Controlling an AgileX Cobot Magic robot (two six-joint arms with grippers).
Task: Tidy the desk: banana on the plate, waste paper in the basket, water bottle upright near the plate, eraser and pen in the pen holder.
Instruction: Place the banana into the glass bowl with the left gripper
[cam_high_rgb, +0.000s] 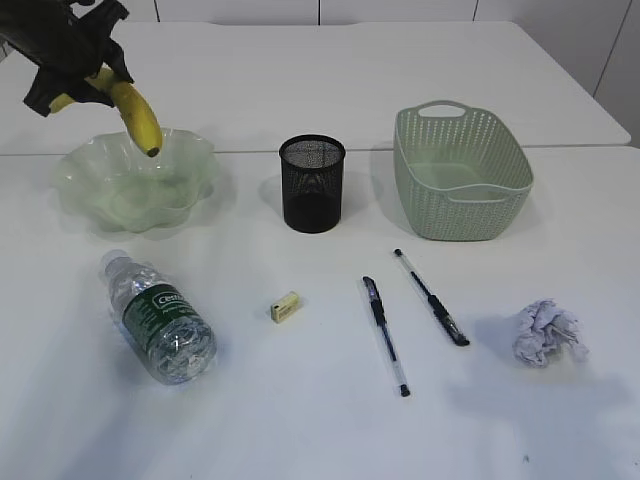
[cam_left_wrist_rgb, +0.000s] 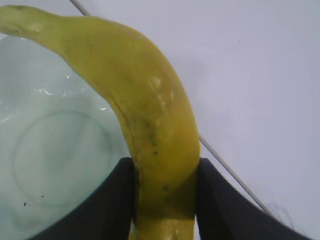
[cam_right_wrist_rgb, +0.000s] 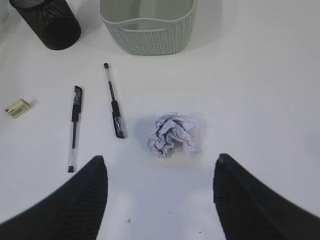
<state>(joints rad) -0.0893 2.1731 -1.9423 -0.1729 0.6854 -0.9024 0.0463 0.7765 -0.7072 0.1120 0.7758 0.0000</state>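
My left gripper should keep going down, because the banana's lower end (cam_high_rgb: 146, 137) hangs above the empty pale green plate. It should go on until that end of the banana touches the plate's hollow (cam_high_rgb: 140, 194), and then let go.
My left gripper (cam_high_rgb: 85, 80) is shut on the yellow banana (cam_high_rgb: 137, 113) and holds it tilted above the pale green plate (cam_high_rgb: 95, 195); the left wrist view shows the banana (cam_left_wrist_rgb: 150, 115) clamped between the jaws (cam_left_wrist_rgb: 165, 175) over the plate (cam_left_wrist_rgb: 55, 150). The water bottle (cam_high_rgb: 160, 318) lies on its side on the desk (cam_high_rgb: 300, 420). The eraser (cam_high_rgb: 285, 306) and two pens (cam_high_rgb: 385, 335) (cam_high_rgb: 432, 298) lie in front of the black pen holder (cam_high_rgb: 312, 183). The waste paper (cam_high_rgb: 545, 332) lies right, below the basket (cam_high_rgb: 460, 170). My right gripper (cam_right_wrist_rgb: 159, 165) is open above the desk, just short of the waste paper (cam_right_wrist_rgb: 172, 134).
A seam between two tabletops (cam_high_rgb: 250, 152) runs behind the plate and holder. In the right wrist view the pens (cam_right_wrist_rgb: 74, 127) (cam_right_wrist_rgb: 114, 100) and the eraser (cam_right_wrist_rgb: 16, 108) lie left of the paper, the pen holder (cam_right_wrist_rgb: 47, 20) and the basket (cam_right_wrist_rgb: 147, 25) beyond it.
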